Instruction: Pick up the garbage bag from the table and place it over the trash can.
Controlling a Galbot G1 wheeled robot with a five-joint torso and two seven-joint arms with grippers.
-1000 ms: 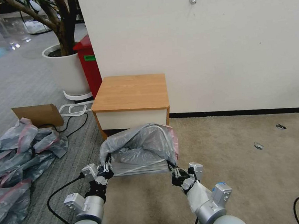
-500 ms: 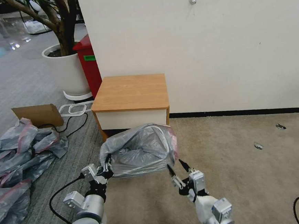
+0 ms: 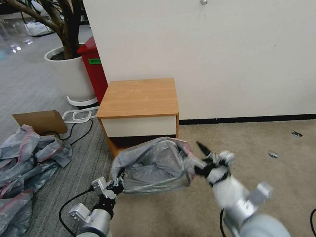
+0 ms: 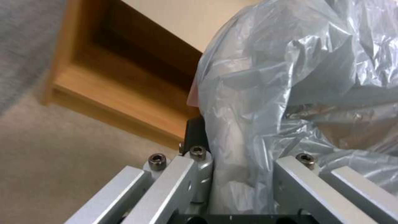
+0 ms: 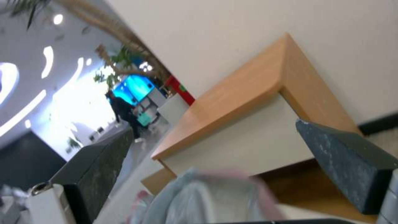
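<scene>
The garbage bag (image 3: 137, 157) has slack folds (image 3: 155, 170) sagging inside its opening, so I expect it to sink down and line the empty trash can when I push inside.
The garbage bag (image 3: 151, 166), thin crinkled grey plastic with a pink rim, hangs spread open just in front of the table (image 3: 138, 98). The trash can is hidden beneath it. My left gripper (image 3: 115, 183) is shut on the bag's near left edge, and the plastic bunches between its metal fingers (image 4: 199, 168). My right gripper (image 3: 193, 154) is open at the bag's right rim. Its dark fingers (image 5: 344, 168) stand wide apart, with the bag (image 5: 207, 199) and the table's white drawer front (image 5: 248, 143) beyond them.
A heap of similar grey-pink bags (image 3: 19, 162) covers the floor at the left, behind it a cardboard piece (image 3: 41, 121). A red bin (image 3: 95, 72) and a white plant pot (image 3: 70, 74) stand beside the wall. Black cables (image 3: 68, 207) lie near my base.
My right gripper has let go of the bag's near right corner, opened, and swung up and forward to the bag's right rim. The left gripper keeps its hold and has shifted slightly right.
</scene>
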